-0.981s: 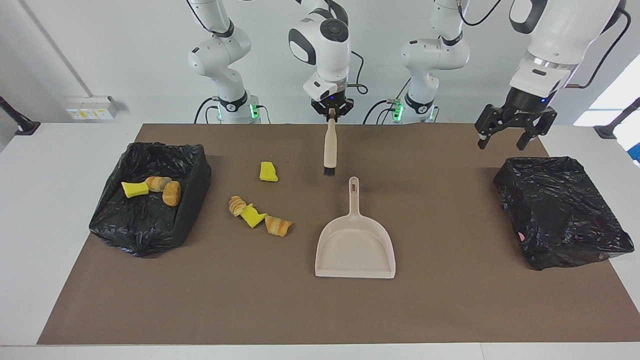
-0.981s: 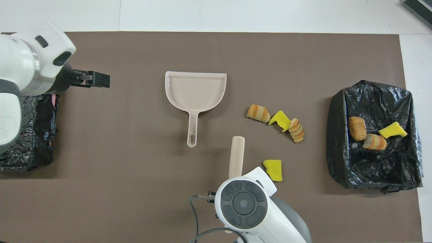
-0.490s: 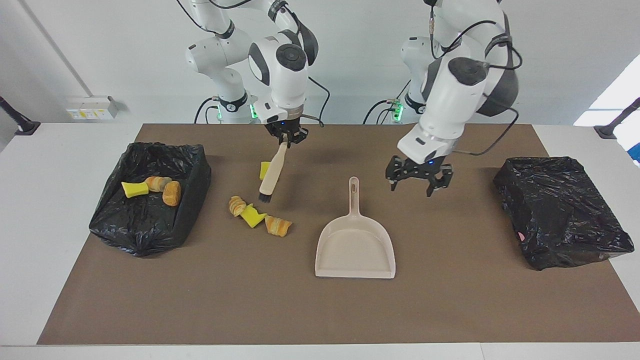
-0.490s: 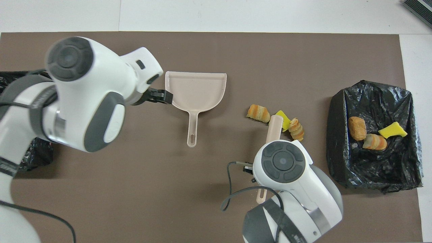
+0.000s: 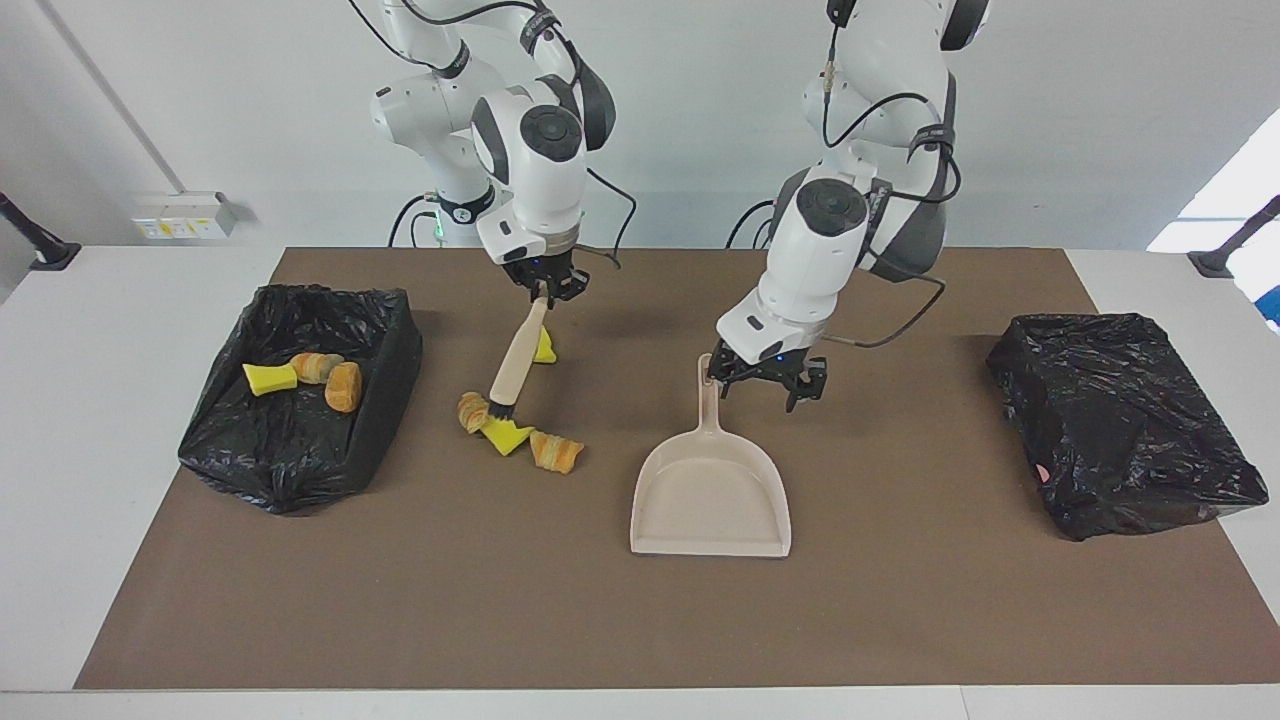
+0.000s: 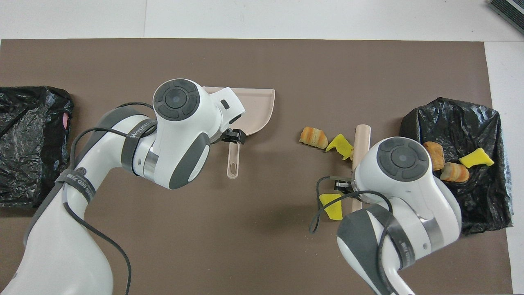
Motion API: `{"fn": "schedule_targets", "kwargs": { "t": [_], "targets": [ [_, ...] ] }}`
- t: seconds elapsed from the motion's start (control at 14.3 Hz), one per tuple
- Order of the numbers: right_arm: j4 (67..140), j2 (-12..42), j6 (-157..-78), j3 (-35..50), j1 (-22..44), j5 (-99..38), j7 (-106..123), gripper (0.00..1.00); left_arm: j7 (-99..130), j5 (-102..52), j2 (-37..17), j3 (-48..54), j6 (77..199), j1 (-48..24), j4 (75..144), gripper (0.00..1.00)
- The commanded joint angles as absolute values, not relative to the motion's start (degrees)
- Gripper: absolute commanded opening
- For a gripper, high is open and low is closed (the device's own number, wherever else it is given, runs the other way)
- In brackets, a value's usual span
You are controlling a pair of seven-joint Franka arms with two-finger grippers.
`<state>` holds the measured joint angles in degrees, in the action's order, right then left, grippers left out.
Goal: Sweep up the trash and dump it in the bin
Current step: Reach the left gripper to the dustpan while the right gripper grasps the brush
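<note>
The beige dustpan (image 6: 233,161) has a wide, empty scoop (image 6: 256,106), so it should keep all the loose trash together when I sweep.
My right gripper (image 5: 543,289) is shut on the handle of a beige brush (image 5: 515,352). The brush slants down, and its dark bristles (image 5: 498,409) hover above the loose trash on the mat. That trash is a croissant piece (image 5: 470,412), a yellow wedge (image 5: 507,436) and another croissant piece (image 5: 556,453). A further yellow wedge (image 5: 544,348) lies nearer to the robots. My left gripper (image 5: 758,383) hangs open and low beside the handle (image 5: 708,398) of the beige dustpan (image 5: 710,497), with one fingertip by the handle's end. The black-lined bin (image 5: 384,375) at the right arm's end holds three pieces.
A second black-lined bin (image 5: 1120,420) sits at the left arm's end of the brown mat (image 5: 900,600). In the overhead view the right arm covers its own gripper and part of the trash; the brush handle (image 6: 362,137) shows beside the bin (image 6: 487,205).
The left arm swung in from over its end's bin and came down beside the dustpan handle. The right arm carried the brush toward the trash and tilted the bristles down above it.
</note>
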<state>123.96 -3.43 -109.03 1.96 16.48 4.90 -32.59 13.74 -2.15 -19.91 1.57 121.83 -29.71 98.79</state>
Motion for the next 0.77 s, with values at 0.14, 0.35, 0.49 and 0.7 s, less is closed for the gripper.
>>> {"fn": "schedule_targets", "kwargs": {
  "t": [0.14, 0.35, 0.49, 0.7],
  "targets": [
    [130.5, -5.9, -115.2, 2.9, 10.1, 5.7, -20.6, 0.0, 16.3, -1.9, -18.6, 0.5, 124.7, -34.4, 104.1, 1.0],
    [131.3, -6.2, -115.2, 2.9, 5.9, 4.9, -9.1, 0.0, 16.6, -1.3, -19.0, 0.4, 124.6, -34.5, 104.1, 1.0],
    [131.5, -5.5, -115.4, 3.0, 5.8, 4.9, -8.0, 0.0, 17.0, -1.2, -18.9, 0.3, 124.6, -34.4, 103.9, 1.0],
    [131.4, -3.0, -117.4, 3.1, 6.8, 3.6, -6.7, 0.0, 17.0, -0.9, -18.8, 0.4, 123.4, -34.2, 104.1, 0.04]
  ]
}}
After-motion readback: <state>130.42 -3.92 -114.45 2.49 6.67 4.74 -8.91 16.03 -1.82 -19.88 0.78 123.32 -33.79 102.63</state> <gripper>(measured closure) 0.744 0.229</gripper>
